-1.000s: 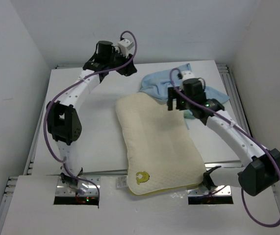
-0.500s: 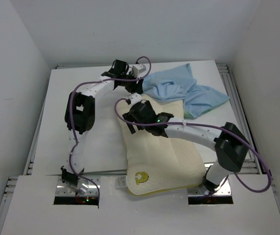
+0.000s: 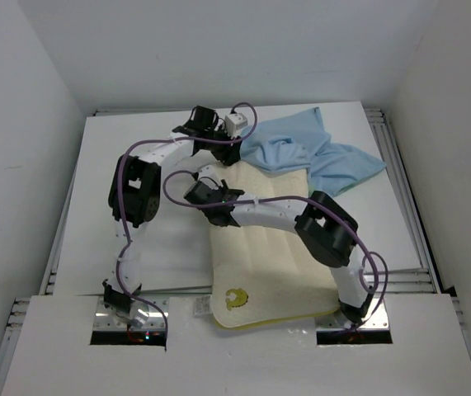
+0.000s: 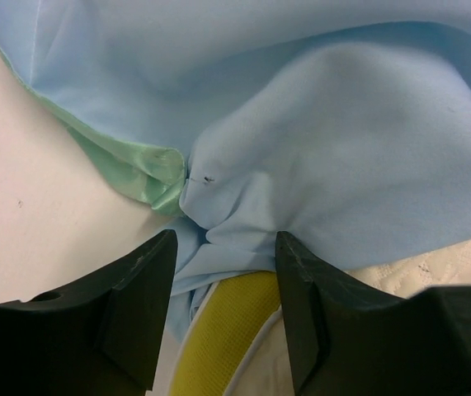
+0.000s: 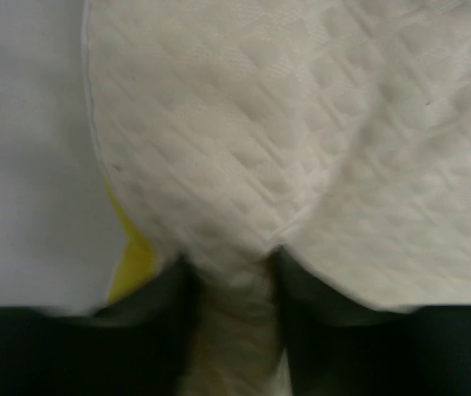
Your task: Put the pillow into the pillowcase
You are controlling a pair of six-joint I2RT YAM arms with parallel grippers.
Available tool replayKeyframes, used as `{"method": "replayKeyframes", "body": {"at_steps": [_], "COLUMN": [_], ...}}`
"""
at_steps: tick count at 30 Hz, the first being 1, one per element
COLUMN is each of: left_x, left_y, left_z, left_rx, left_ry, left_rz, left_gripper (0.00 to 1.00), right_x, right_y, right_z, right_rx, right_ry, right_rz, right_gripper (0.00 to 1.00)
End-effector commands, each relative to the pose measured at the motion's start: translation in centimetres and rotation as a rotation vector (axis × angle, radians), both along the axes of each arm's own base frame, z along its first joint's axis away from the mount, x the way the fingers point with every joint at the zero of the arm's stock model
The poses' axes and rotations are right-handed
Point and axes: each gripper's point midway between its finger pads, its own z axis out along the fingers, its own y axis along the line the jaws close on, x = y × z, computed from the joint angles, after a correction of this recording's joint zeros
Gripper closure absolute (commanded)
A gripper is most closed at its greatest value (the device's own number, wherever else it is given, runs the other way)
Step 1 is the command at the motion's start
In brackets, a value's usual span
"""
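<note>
My right gripper is holding the pillow, and the pillowcase bunches up at the pillow's yellow seam (image 4: 233, 318). So my left gripper should meanwhile pull the pillowcase's blue fold (image 4: 223, 260) down that side of the pillow.
The cream pillow (image 3: 276, 247) lies lengthwise on the table, its yellow-green mark at the near corner. The light-blue pillowcase (image 3: 301, 153) is bunched at the back right, draped over the pillow's far end. My left gripper (image 3: 233, 147) is open at the pillowcase's left edge. In the left wrist view its jaws (image 4: 224, 239) straddle a fold of blue cloth (image 4: 342, 124) and the pillow's yellow seam (image 4: 219, 330), with a strip of green lining (image 4: 132, 169) to the left. My right gripper (image 3: 204, 196) is shut on the pillow's far-left edge, a pinch of quilted fabric (image 5: 260, 124) between its fingers (image 5: 233, 264).
The white table (image 3: 177, 247) has metal rails along its left (image 3: 58, 247) and right (image 3: 400, 190) edges and white walls on three sides. The right arm (image 3: 326, 227) lies arched across the pillow, and the left arm (image 3: 132, 190) bends over the table's left half.
The right arm swung from the pillow's right side across to its far-left edge and closed on the fabric. The left gripper moved right to the pillowcase's edge and opened wider.
</note>
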Motion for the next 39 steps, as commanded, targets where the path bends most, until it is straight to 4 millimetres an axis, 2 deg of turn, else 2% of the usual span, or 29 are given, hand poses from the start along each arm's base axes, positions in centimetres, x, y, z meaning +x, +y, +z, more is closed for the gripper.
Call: {"method": "replayKeyframes", "body": {"at_steps": [1,2,3,4,5,6,10,12,15,16,17,18,19,21,22,23,25,27,29,33,34,35,36,37,38,39], "left_x": [-0.6,-0.3,-0.2,0.0,0.4,0.2,0.8,0.9,1.1,0.8,0.9,1.3,1.3,0.9,1.0,0.2,-0.3,-0.4,-2.1,-7.0,-7.7,-7.9,-7.7,-7.5,-6.9,-6.7], "left_y": [-0.6,-0.5,-0.4,-0.4,0.1,0.0,0.9,1.4,1.4,1.3,1.1,0.7,-0.3,-1.5,-2.5,-3.6,-4.1,-4.2,-4.6,-5.1,-5.4,-5.4,-5.4,-5.3,-5.1,-4.9], "left_z": [3.2,3.9,4.3,5.1,5.6,6.3,10.0,10.9,11.6,10.6,10.1,9.9,8.2,6.2,5.0,4.7,3.3,2.8,1.5,-1.7,-1.8,-2.1,-2.2,-2.4,-2.4,-2.1], "left_rx": [-0.002,-0.008,-0.02,-0.033,-0.047,-0.075,-0.131,-0.132,-0.156,-0.157,-0.164,-0.177,-0.166,-0.148,-0.152,-0.172,-0.174,-0.178,-0.172,-0.077,-0.085,-0.083,-0.083,-0.075,-0.062,-0.063], "left_ry": [-0.054,-0.062,-0.06,-0.058,-0.054,-0.038,-0.073,-0.09,-0.115,-0.102,-0.098,-0.107,-0.086,-0.033,-0.001,0.031,0.08,0.074,0.106,0.154,0.161,0.167,0.166,0.168,0.159,0.166], "left_rz": [-0.019,-0.015,-0.017,-0.013,-0.004,-0.01,0.011,0.029,0.057,0.058,0.061,0.066,0.054,0.025,-0.004,-0.044,-0.049,-0.046,-0.093,-0.235,-0.252,-0.245,-0.223,-0.201,-0.173,-0.154], "left_gripper": [0.49,0.47,0.45,0.4,0.38,0.36,0.28,0.23,0.22,0.22,0.22,0.26,0.28,0.37,0.38,0.38,0.36,0.35,0.35,0.35,0.41,0.41,0.58,0.7,0.93,1.0], "right_x": [-0.6,-0.8,-1.4,-1.8,-1.3,-2.0,-2.5,-3.3,-4.7,-5.1,-5.8,-6.2,-6.9,-7.3,-7.4,-7.8,-7.9,-7.9,-7.8,-7.6,-7.5,-7.4,-7.4,-7.4,-7.4,-7.4], "right_y": [-4.0,-4.5,-6.0,-6.2,-5.6,-7.5,-8.4,-9.5,-11.1,-11.4,-12.1,-12.3,-12.9,-13.3,-13.4,-13.8,-14.1,-14.4,-14.8,-15.7,-16.0,-16.1,-16.1,-16.2,-16.3,-16.4], "right_z": [-1.4,-0.6,-1.6,-1.6,0.7,-0.6,1.5,3.1,4.1,4.2,3.3,3.6,2.8,2.2,2.1,1.5,1.3,1.2,1.5,1.6,1.5,1.5,1.4,1.4,1.3,1.2], "right_rx": [-0.109,-0.072,-0.061,-0.012,0.098,0.102,0.347,0.42,0.404,0.411,0.406,0.418,0.407,0.407,0.409,0.404,0.407,0.418,0.429,0.427,0.418,0.414,0.414,0.413,0.413,0.409], "right_ry": [0.016,0.017,0.033,0.048,0.004,0.036,0.094,0.086,0.072,0.078,0.101,0.099,0.117,0.129,0.129,0.143,0.141,0.135,0.103,0.066,0.059,0.055,0.056,0.056,0.056,0.054], "right_rz": [-0.124,-0.133,-0.148,-0.15,-0.143,-0.142,-0.054,-0.009,0.094,0.106,0.109,0.121,0.113,0.099,0.09,0.079,0.049,0.027,0.005,-0.04,-0.051,-0.055,-0.06,-0.064,-0.068,-0.076], "right_gripper": [0.75,0.83,0.9,1.0,1.0,1.0,1.0,1.0,1.0,1.0,1.0,1.0,1.0,1.0,1.0,1.0,1.0,1.0,1.0,1.0,1.0,1.0,1.0,1.0,1.0,1.0]}}
